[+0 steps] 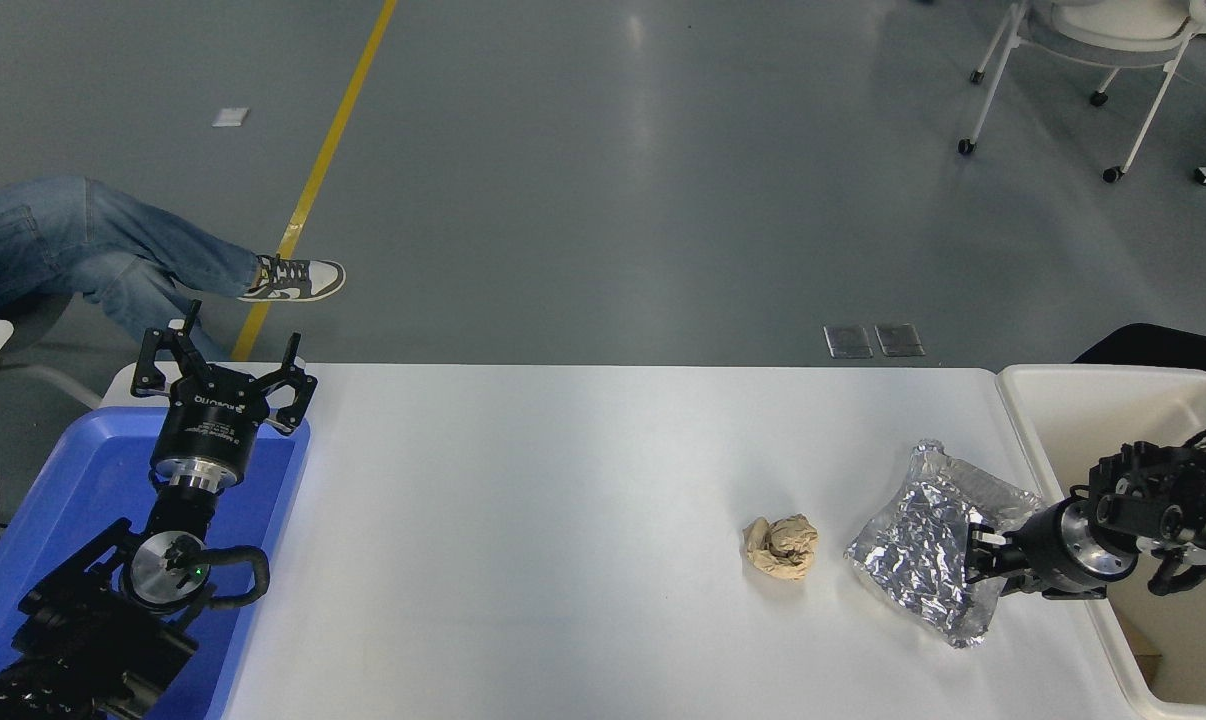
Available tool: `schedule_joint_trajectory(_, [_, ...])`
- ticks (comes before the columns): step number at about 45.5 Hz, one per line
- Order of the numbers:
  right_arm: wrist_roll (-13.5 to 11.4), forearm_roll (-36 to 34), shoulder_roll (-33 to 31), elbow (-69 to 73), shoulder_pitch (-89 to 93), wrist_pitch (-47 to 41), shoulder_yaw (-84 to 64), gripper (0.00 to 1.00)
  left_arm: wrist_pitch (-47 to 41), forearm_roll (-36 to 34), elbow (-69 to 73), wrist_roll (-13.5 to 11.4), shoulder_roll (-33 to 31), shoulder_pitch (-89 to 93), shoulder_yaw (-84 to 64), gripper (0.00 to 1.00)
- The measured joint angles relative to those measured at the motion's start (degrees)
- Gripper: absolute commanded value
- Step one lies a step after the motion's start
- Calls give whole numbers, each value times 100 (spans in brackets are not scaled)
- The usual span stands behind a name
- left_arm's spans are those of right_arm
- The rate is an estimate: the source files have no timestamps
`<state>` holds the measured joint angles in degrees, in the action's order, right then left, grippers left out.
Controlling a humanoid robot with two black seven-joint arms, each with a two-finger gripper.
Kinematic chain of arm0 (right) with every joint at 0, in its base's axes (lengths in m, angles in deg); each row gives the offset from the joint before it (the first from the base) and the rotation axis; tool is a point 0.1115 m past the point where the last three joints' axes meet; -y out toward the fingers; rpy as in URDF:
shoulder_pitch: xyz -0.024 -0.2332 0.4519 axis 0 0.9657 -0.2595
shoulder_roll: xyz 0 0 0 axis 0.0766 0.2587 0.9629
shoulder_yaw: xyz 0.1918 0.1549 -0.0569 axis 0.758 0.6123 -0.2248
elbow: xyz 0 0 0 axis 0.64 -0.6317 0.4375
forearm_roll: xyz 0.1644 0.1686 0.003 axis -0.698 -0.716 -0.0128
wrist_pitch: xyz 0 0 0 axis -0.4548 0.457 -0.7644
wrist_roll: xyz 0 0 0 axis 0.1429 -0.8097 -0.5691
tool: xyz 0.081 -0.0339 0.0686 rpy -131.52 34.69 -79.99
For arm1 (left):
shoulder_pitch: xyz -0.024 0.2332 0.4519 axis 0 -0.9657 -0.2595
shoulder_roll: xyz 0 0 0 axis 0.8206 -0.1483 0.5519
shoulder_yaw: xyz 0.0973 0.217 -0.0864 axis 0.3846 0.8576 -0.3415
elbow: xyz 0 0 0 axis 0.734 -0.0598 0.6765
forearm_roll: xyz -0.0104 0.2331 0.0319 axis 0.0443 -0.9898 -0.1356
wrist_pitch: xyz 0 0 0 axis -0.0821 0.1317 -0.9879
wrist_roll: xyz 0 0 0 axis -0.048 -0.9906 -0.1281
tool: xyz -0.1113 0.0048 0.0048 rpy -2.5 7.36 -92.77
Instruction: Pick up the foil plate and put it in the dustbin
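Note:
My gripper will lift the foil plate by its rim. It lies spread with a crinkled, upturned corner holding its shape, so it should stay spread out then.
The foil plate, shiny silver and creased all over, lies on the white table at the right, next to the dustbin, a cream-white tub at the table's right end. My right gripper comes in low from the right across the dustbin's rim. It is closed, with its fingertips over the plate's right edge and touching or almost touching the foil. My left gripper is parked open at the lower left, above the blue tray.
A small tan paper wad lies just left of the foil plate. A shallow blue tray sits at the table's left end. A person's legs show at the far left, and a wheeled chair stands at the far right.

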<state>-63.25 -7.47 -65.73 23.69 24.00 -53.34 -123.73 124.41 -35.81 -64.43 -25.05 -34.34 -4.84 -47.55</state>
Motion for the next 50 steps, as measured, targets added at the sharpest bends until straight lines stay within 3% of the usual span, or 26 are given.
schedule_joint_trajectory(15, [-12, 21, -263, 232, -555, -46, -328, 0, 0, -2, 0, 7, 0, 2, 5, 100])
schedule_joint_trajectory(31, [-11, 118, -872, 2091, -3350, -205, -1920, 0, 1, -8, -3, 6, 0, -1, 6, 100])
schedule_joint_trajectory(50, [-7, 312, -872, 3476, -6956, -1634, -2949, 0, 1, -8, 0, 6, 1, -4, 6, 100])
